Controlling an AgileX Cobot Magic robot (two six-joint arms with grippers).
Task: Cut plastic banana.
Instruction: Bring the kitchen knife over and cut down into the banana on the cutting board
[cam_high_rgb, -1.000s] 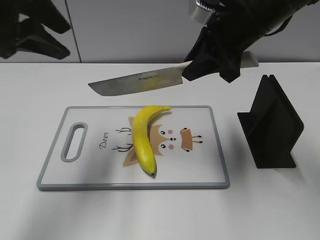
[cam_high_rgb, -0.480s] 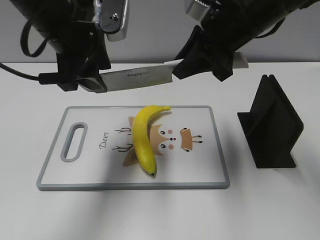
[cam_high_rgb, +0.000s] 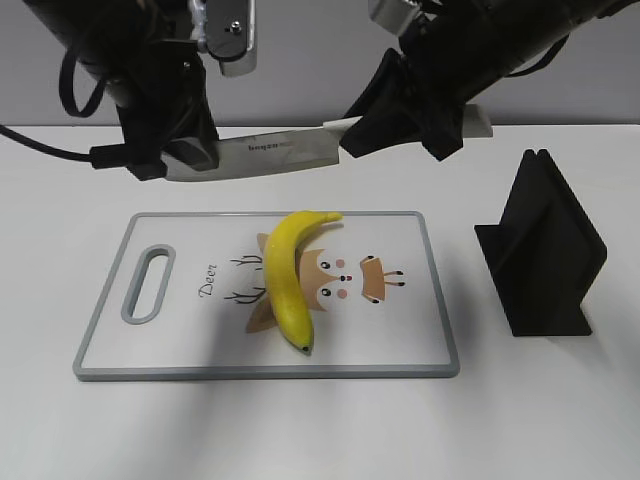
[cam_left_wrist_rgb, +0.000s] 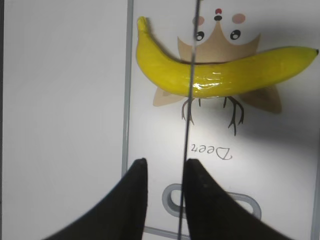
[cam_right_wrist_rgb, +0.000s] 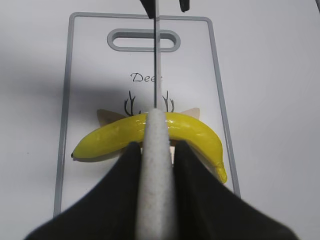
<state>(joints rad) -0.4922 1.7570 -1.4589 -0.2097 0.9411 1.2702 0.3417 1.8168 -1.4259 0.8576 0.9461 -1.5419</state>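
Observation:
The plastic banana is lying loose on the smooth white cutting board (cam_high_rgb: 365, 335). Its near end (cam_high_rgb: 301, 338) will therefore swing a little to the side when I push the blade down.
The plastic banana (cam_high_rgb: 285, 275) lies on the white cutting board (cam_high_rgb: 400, 330), stem towards the far edge. It also shows in the left wrist view (cam_left_wrist_rgb: 225, 75) and the right wrist view (cam_right_wrist_rgb: 115, 136). My right gripper (cam_right_wrist_rgb: 156, 145) is shut on the white handle of a knife (cam_high_rgb: 275, 153). It holds the knife level in the air behind and above the board. My left gripper (cam_left_wrist_rgb: 164, 162) is open at the blade's tip (cam_high_rgb: 185, 155). The blade (cam_left_wrist_rgb: 189, 100) runs edge-on between its fingers, close against one finger. In the left wrist view the blade crosses over the banana; in the right wrist view the handle does.
A black knife stand (cam_high_rgb: 545, 250) stands on the white table to the right of the board. The board has a grey rim and a handle slot (cam_high_rgb: 147, 284) at its left end. A grey wall is behind.
The left arm came in from the upper left and its fingers now straddle the blade tip. The knife shifted slightly left. The banana has not moved.

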